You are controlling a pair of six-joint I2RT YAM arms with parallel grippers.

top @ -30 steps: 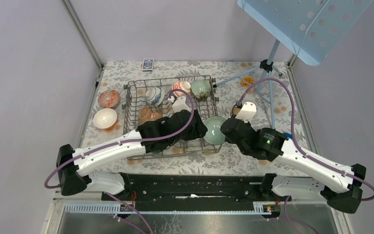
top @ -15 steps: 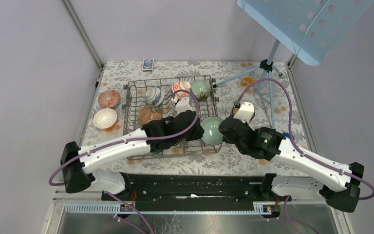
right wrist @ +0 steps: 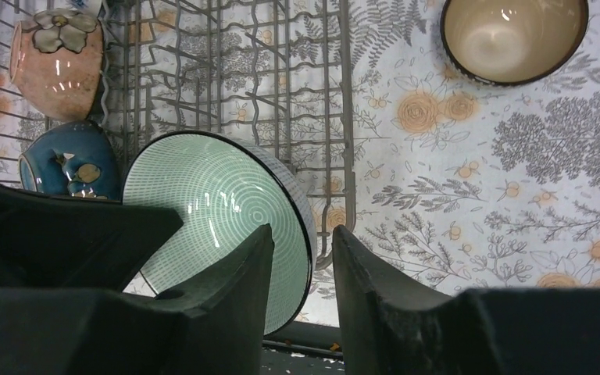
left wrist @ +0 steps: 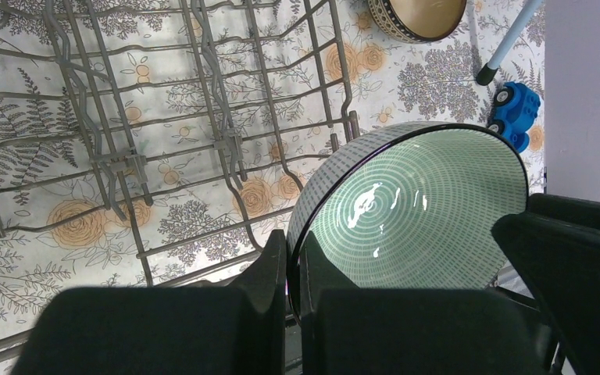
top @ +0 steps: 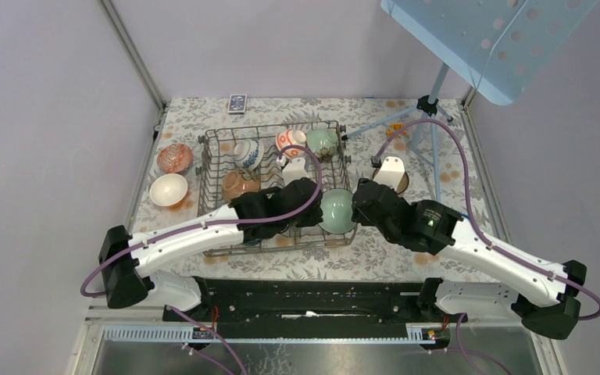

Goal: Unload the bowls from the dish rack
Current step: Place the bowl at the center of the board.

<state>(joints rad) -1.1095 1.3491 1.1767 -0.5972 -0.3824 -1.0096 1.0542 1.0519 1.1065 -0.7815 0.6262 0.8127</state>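
My left gripper is holding the pale green bowl far from the open space (top: pixel 457 162) by the tripod stand. My right gripper should take hold of the bowl's opposite rim (right wrist: pixel 307 226).
A pale green bowl (top: pixel 336 211) with a dark rim hangs on edge at the right end of the grey wire dish rack (top: pixel 211 156). My left gripper (top: pixel 316 212) is shut on its rim, one finger inside and one outside (left wrist: pixel 293 250). The bowl (left wrist: pixel 414 203) takes up the lower right part of my left wrist view. My right gripper (top: pixel 357 205) stands open astride the opposite rim (right wrist: pixel 303 242), with a gap showing beside the bowl (right wrist: pixel 219 211). Inside the rack sit a blue-and-white bowl (top: pixel 248 152), a red-patterned bowl (top: pixel 290 141), a green bowl (top: pixel 322 141) and a pink bowl (top: pixel 238 183).
A red bowl (top: pixel 175 158) and a white bowl (top: pixel 168 189) sit on the table left of the rack. A tan bowl (right wrist: pixel 513 35) lies to the right. A tripod stand (top: pixel 430 109), a small card (top: pixel 237 103) and a blue toy car (left wrist: pixel 516 109) are nearby.
My left gripper has closed on the pale green bowl's rim. My right gripper, shut on the bowl before, has opened. The bowl has tipped more upright and shifted slightly left.
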